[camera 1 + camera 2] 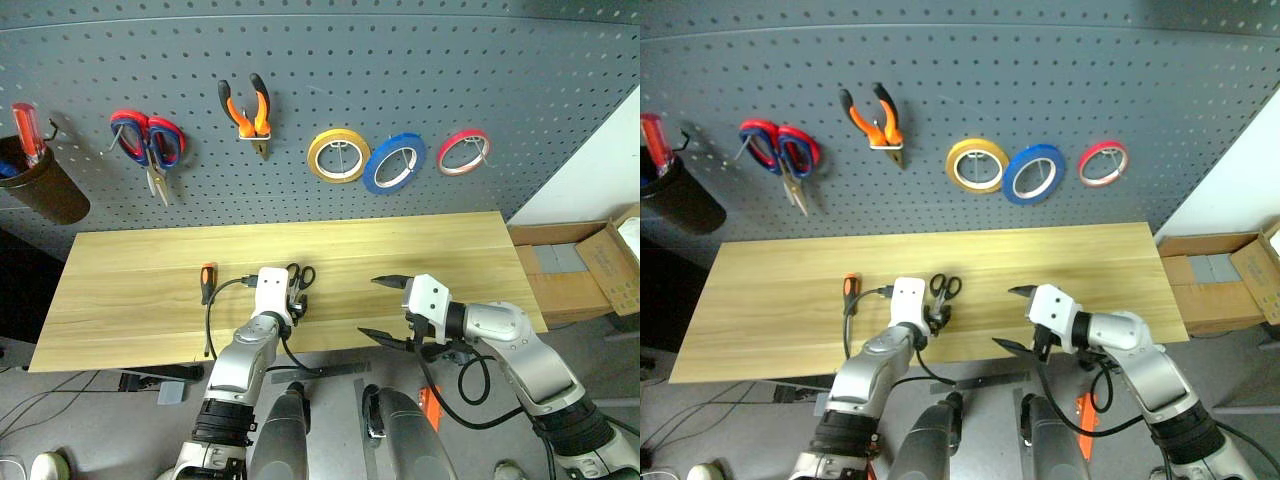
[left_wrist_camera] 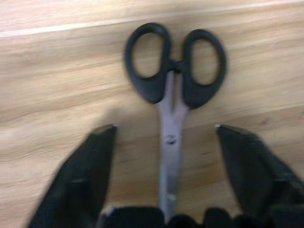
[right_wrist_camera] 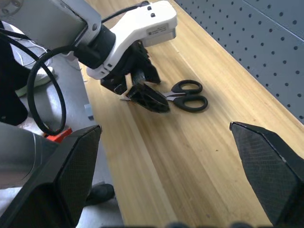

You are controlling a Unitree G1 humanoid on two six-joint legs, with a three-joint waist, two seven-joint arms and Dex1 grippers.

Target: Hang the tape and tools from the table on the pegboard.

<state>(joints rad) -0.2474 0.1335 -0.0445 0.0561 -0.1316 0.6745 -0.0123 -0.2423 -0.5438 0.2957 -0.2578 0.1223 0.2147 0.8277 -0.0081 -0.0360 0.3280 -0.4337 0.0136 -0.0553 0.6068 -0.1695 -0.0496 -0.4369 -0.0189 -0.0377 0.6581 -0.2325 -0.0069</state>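
The red handle [image 1: 28, 132] sticks up above the brown cup's rim, so the orange-and-black screwdriver [image 1: 208, 284] will lean with its handle up when the robot lowers it in.
Small black-handled scissors [image 2: 173, 80] lie flat on the light wood table [image 1: 130, 290], handles toward the pegboard [image 1: 400, 60]. My left gripper [image 2: 164, 127] is low over them, jaws apart with one finger on each side of the blades. My right gripper [image 1: 370, 308] hovers open and empty over the table's front edge, to the right of the scissors. An orange-and-black screwdriver [image 1: 208, 280] lies on the table left of my left arm. The orange-handled pliers [image 1: 250, 115] and the blue tape [image 1: 394, 163] hang on the pegboard.
A yellow roll [image 1: 338, 155], a red roll [image 1: 463, 152] and red-and-blue scissors [image 1: 150, 145] also hang on the board. A brown cup [image 1: 45, 185] holding a red-handled screwdriver hangs at far left. Cardboard boxes [image 1: 600, 265] stand on the floor to the right.
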